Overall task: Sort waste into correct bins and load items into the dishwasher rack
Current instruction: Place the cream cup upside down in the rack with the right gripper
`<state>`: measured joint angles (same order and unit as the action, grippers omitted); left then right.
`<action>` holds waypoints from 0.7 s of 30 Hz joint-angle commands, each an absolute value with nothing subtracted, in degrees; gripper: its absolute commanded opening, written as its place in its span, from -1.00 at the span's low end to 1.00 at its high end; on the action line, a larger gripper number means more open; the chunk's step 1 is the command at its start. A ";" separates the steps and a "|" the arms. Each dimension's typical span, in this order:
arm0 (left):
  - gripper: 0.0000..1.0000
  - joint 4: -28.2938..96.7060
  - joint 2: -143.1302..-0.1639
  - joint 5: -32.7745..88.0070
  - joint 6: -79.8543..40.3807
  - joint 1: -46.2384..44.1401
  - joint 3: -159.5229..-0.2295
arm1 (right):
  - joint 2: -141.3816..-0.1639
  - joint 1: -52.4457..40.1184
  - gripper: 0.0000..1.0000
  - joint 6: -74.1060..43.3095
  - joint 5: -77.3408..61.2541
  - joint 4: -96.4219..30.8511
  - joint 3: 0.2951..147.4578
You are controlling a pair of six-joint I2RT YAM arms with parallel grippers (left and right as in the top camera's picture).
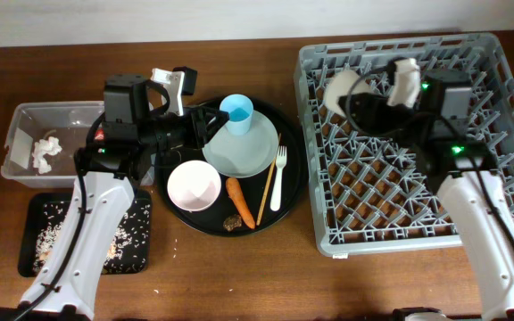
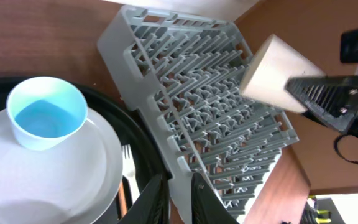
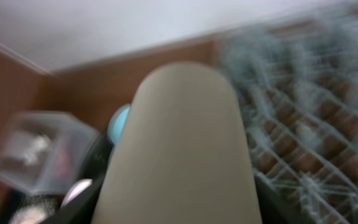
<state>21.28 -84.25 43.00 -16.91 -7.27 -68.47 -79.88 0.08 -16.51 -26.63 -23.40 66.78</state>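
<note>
The cream cup [image 1: 340, 92] is hanging at a slant over the far end of the rack, so my right gripper should move it back to the rack's near corner [image 1: 340, 176] and put it down with its opening facing down.
My right gripper [image 1: 353, 98] is shut on the cream cup [image 1: 335, 92] and holds it over the far left part of the grey dishwasher rack [image 1: 400, 209]. The cup fills the right wrist view [image 3: 179, 137] and also shows in the left wrist view [image 2: 273, 71]. My left gripper [image 1: 207, 125] hovers over the round black tray's far edge, nearly shut and empty [image 2: 176, 196]. The blue cup [image 1: 236, 111] stands on the grey plate [image 1: 244, 152]. The white-pink bowl [image 1: 194, 185], carrot [image 1: 240, 201], brown lump [image 1: 233, 221], chopstick [image 1: 267, 189] and fork [image 1: 279, 174] lie on that tray.
The clear tub [image 1: 25, 120] at the far left holds a white tissue [image 1: 45, 150]. The shallow black tray [image 1: 43, 209] in front of it holds rice scraps [image 1: 56, 236]. The round black tray [image 1: 172, 214] sits between the bins and the rack.
</note>
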 commanded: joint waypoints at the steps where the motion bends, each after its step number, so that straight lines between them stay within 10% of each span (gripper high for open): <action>1: -0.70 21.52 -84.55 42.13 -16.56 -7.22 -68.36 | -79.13 2.17 0.08 -13.76 -15.38 -32.67 77.10; 21: -0.68 33.10 -84.55 18.13 -16.56 -7.22 -68.36 | -96.23 -9.41 -0.06 -9.26 -4.21 -79.26 95.48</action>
<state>33.04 -84.25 19.77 -16.88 -7.27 -68.47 -95.11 -8.36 -9.82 -4.73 -79.15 96.20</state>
